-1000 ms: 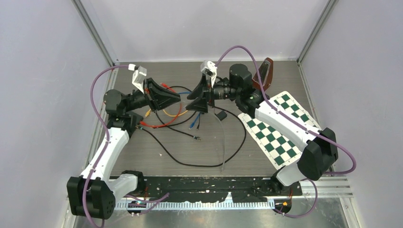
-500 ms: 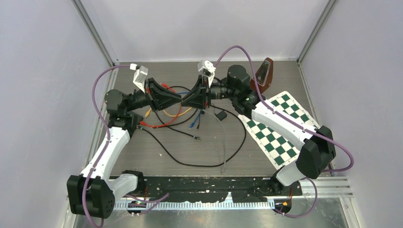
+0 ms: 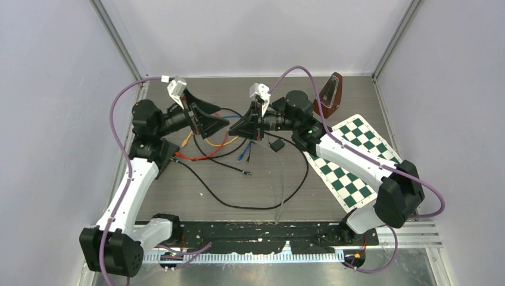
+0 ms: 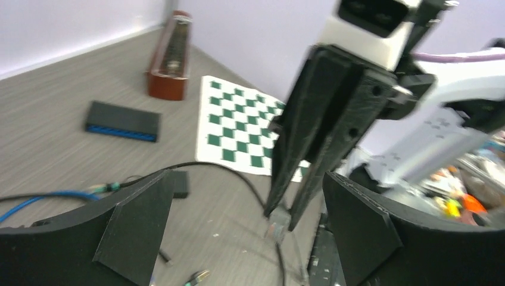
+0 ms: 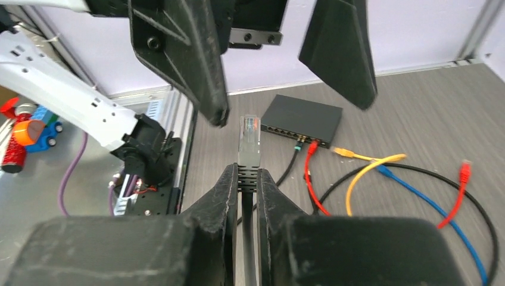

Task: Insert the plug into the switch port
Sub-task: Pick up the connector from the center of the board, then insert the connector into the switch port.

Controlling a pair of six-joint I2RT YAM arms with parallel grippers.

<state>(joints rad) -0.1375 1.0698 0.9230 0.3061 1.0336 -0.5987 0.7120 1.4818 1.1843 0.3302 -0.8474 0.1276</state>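
Observation:
With my left gripper's open fingers around the plug's tip (image 5: 249, 136), my left gripper should back off and brace the switch (image 5: 302, 118) before my right gripper inserts the plug.
The plug (image 5: 249, 138) is a clear connector on a grey cable, and my right gripper (image 5: 248, 173) is shut on its grey boot with the tip sticking out ahead. My left gripper (image 4: 248, 179) is open, and its two fingers (image 5: 184, 53) flank the plug without touching it. From the left wrist, the plug (image 4: 279, 221) shows at the right gripper's fingertips. The black switch (image 5: 304, 118) lies on the table beyond the plug, with red and black cables in its ports. From above, the left gripper (image 3: 215, 126) and right gripper (image 3: 233, 132) meet tip to tip over the cables, and the left arm partly covers the switch.
Red, yellow, blue and black cables (image 3: 205, 152) lie in loops mid-table. A small black box (image 3: 276, 145) sits beside them. A checkerboard sheet (image 3: 348, 164) and a brown metronome (image 3: 329, 95) are at the right. A second flat black box with a blue front (image 4: 122, 121) lies near the metronome.
My right gripper has closed on the plug. My left gripper, shut before, has opened wide and moved a little toward the back of the table.

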